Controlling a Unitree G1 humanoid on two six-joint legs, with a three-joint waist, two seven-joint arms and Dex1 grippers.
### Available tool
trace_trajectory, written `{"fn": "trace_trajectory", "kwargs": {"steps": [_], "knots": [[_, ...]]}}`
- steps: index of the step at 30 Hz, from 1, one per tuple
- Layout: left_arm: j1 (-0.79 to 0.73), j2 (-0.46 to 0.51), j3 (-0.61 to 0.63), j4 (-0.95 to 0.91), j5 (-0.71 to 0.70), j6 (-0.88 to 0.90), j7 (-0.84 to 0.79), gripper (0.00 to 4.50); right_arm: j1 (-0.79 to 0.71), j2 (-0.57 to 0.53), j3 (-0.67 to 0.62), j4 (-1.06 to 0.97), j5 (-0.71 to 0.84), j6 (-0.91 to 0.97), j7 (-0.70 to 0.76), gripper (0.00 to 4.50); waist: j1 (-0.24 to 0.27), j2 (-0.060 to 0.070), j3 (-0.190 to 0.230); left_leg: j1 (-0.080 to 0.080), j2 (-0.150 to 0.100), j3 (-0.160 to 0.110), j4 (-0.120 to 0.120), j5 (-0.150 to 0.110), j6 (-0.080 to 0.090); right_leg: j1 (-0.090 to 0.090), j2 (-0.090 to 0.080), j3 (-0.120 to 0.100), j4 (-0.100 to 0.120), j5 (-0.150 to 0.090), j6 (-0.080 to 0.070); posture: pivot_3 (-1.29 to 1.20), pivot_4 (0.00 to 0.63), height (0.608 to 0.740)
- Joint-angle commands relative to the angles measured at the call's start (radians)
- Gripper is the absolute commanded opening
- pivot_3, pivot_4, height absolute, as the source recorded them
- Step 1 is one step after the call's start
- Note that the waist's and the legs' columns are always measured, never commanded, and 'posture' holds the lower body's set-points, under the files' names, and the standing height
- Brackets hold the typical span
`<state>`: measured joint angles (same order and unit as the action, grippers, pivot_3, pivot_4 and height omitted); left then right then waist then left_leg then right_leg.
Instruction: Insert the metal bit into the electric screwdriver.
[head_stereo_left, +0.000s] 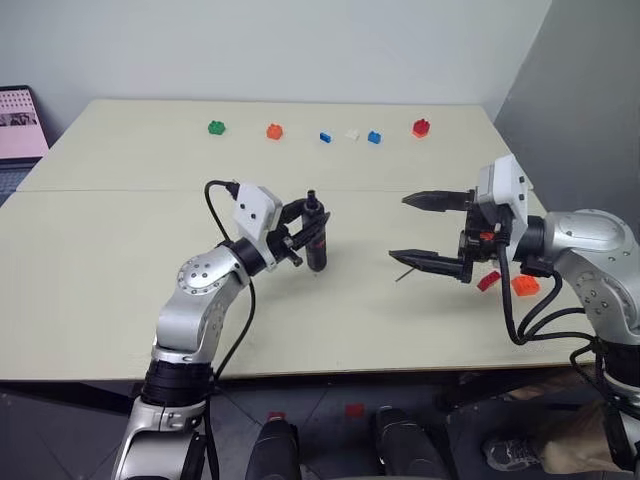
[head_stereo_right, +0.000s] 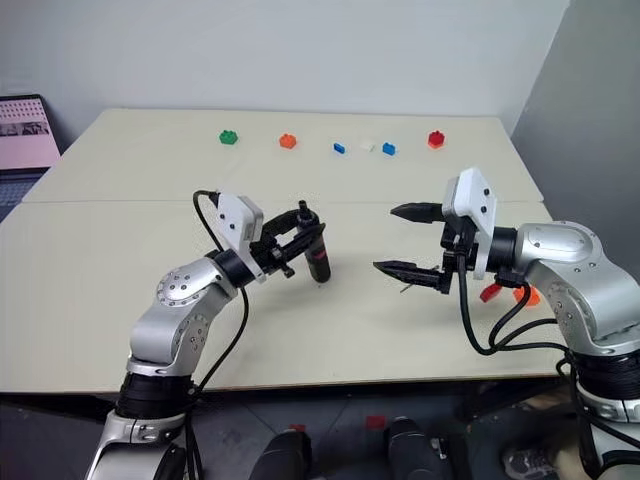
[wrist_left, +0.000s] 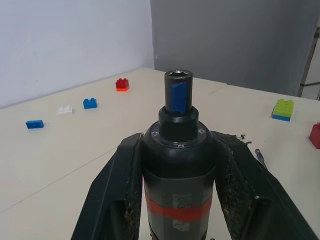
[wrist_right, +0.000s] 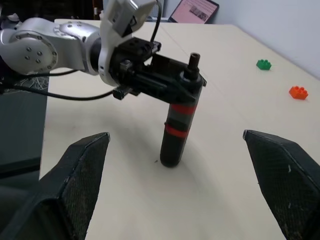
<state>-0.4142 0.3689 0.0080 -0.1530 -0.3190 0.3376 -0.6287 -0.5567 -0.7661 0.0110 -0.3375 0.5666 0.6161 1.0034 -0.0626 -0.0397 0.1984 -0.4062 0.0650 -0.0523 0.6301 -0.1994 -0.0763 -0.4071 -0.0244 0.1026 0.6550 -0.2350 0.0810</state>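
Note:
The electric screwdriver has a short, narrow nose (wrist_right: 193, 62) at its end, so I expect most of the metal bit (head_stereo_left: 405, 275) to still stick out when I push it in.
The electric screwdriver (head_stereo_left: 316, 242), black with red bands, stands upright with its open socket end up and its lower end at the table top. My left gripper (head_stereo_left: 311, 226) is shut on its upper body from the left; the left wrist view shows both fingers (wrist_left: 122, 175) pressed against the barrel (wrist_left: 178, 150). The metal bit (head_stereo_left: 403, 271), a thin grey rod, lies flat on the table just below my right gripper's lower finger. My right gripper (head_stereo_left: 399, 228) hangs open and empty to the right of the screwdriver, pointing toward it, its fingers (wrist_right: 80, 175) spread wide.
A row of small bricks lies at the table's far side: green (head_stereo_left: 216, 127), orange (head_stereo_left: 274, 131), blue (head_stereo_left: 325, 137), white (head_stereo_left: 352, 134), blue (head_stereo_left: 374, 138), red (head_stereo_left: 420, 128). A red brick (head_stereo_left: 488, 281) and an orange one (head_stereo_left: 524, 286) lie under my right forearm. A laptop (head_stereo_left: 20, 125) sits far left.

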Motion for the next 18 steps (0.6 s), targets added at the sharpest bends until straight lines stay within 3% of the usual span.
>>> {"fn": "trace_trajectory", "kwargs": {"steps": [1, 9, 13, 18], "knots": [[0.010, 0.015, 0.017, 0.002, 0.021, -0.003, 0.029, 1.65, -0.035, -0.054, 0.041, 0.052, -0.072, -0.077, 0.088, 4.50, -0.001, 0.000, 0.000, 0.000, 0.000, 0.000, 0.000, 0.000, 0.000, 0.000, 0.000, 0.000, 0.000, 0.000, 0.000, 0.00, 0.150, 0.740], [0.018, 0.019, 0.012, -0.014, 0.020, -0.006, 0.036, 1.65, -0.229, -0.128, 0.282, 0.407, -0.353, -0.364, 0.387, 4.50, -0.018, 0.000, 0.000, 0.000, 0.000, 0.001, -0.002, 0.000, 0.000, 0.001, 0.000, 0.000, -0.004, 0.000, 0.000, 0.00, 0.150, 0.740], [0.030, 0.018, 0.016, -0.026, 0.020, -0.003, 0.057, 1.65, -0.395, -0.066, 0.445, 0.701, -0.539, -0.616, 0.535, 4.50, -0.027, 0.000, 0.000, 0.001, 0.000, 0.001, -0.003, 0.000, 0.000, 0.001, 0.000, 0.000, -0.006, 0.000, 0.000, 0.00, 0.150, 0.740], [0.058, 0.015, 0.023, -0.060, 0.020, 0.014, 0.092, 1.64, -0.569, 0.090, 0.575, 1.085, -0.729, -0.894, 0.530, 4.50, -0.034, 0.001, 0.000, 0.001, 0.000, 0.001, -0.004, 0.000, 0.000, 0.001, 0.000, 0.000, -0.007, 0.001, 0.000, 0.00, 0.150, 0.740]]}}
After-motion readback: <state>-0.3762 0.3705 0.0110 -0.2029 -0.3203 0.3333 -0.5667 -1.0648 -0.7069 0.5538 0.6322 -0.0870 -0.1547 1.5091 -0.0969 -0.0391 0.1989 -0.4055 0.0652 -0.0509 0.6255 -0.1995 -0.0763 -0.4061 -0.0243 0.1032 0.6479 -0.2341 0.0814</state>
